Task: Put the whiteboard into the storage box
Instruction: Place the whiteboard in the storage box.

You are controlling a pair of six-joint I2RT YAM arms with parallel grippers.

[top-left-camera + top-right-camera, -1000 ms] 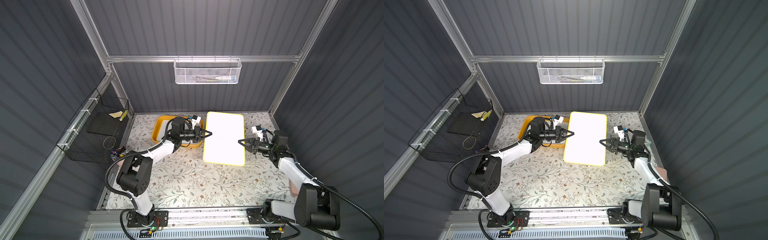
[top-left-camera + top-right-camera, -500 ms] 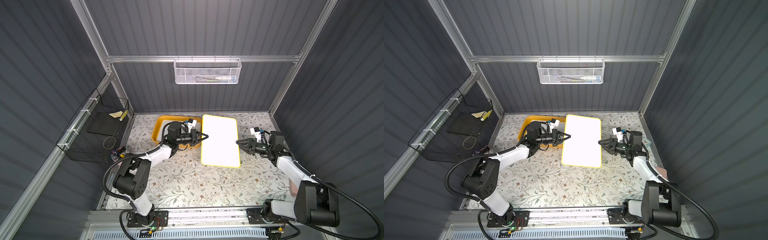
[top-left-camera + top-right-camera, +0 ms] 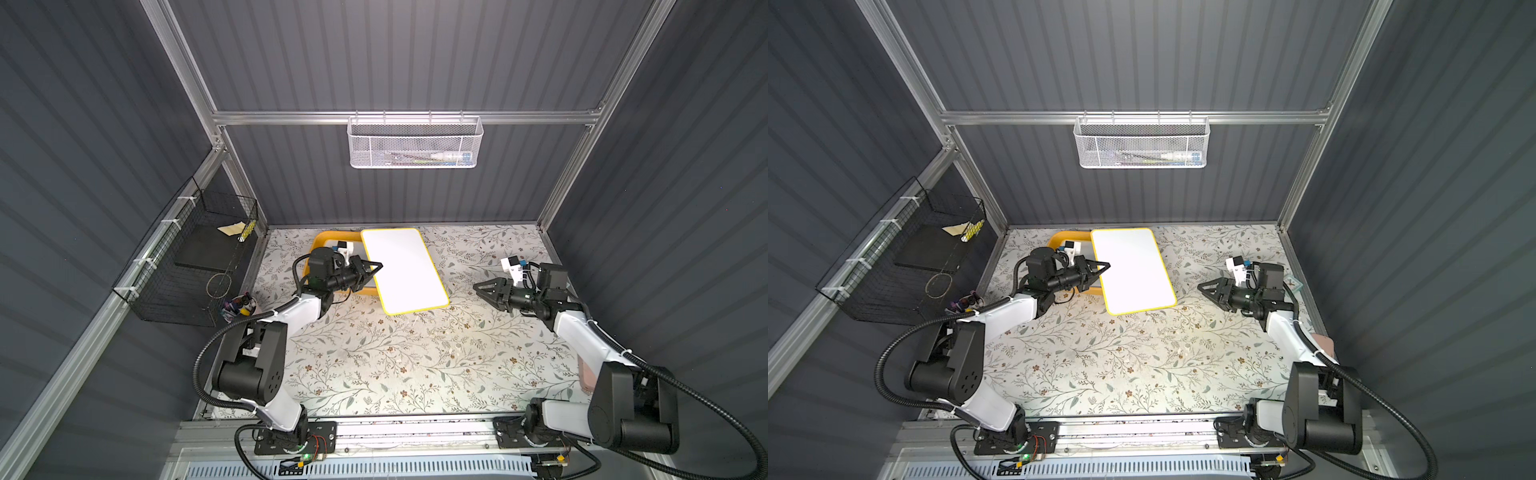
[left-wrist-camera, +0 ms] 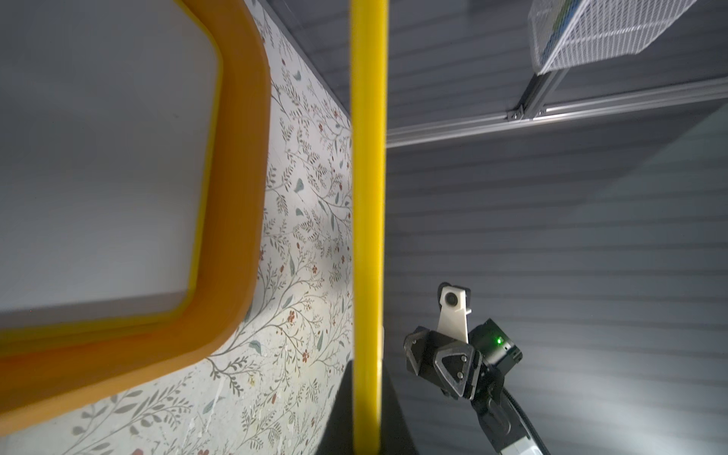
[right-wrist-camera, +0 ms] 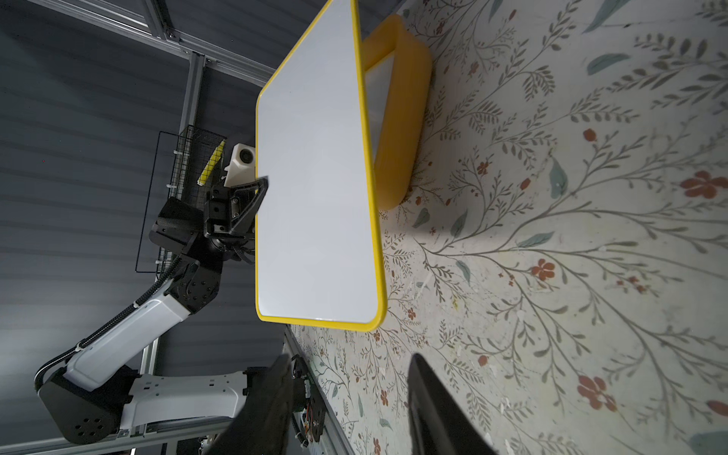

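The whiteboard's long edges (image 3: 433, 266) lie across the length of the storage box, so I need to turn the whiteboard lengthwise over the box (image 3: 357, 247) with my left gripper before I lower it in.
The whiteboard (image 3: 403, 270), white with a yellow rim, hangs tilted beside the storage box (image 3: 318, 243). My left gripper (image 3: 379, 264) is shut on its left long edge. In the left wrist view that yellow edge (image 4: 368, 197) runs between the dark fingers (image 4: 340, 413). The box's orange rim (image 4: 236, 197) lies beside it, with a white surface inside. The whiteboard's right long edge sits lower, toward the table; I cannot tell if it touches. My right gripper (image 3: 478, 286) stands open and apart from the board, with only tablecloth between its fingers (image 5: 433, 394).
A white mesh basket (image 3: 413, 143) hangs on the back wall. A black wire basket (image 3: 195, 266) hangs on the left wall, with small items (image 3: 239, 305) below it. A pink object (image 3: 586, 374) lies by the right wall. The floral tablecloth (image 3: 395, 365) covers the table.
My right gripper has opened, let go of the whiteboard and stayed about where it was. The left gripper has carried the board left and back toward the box, tilting it.
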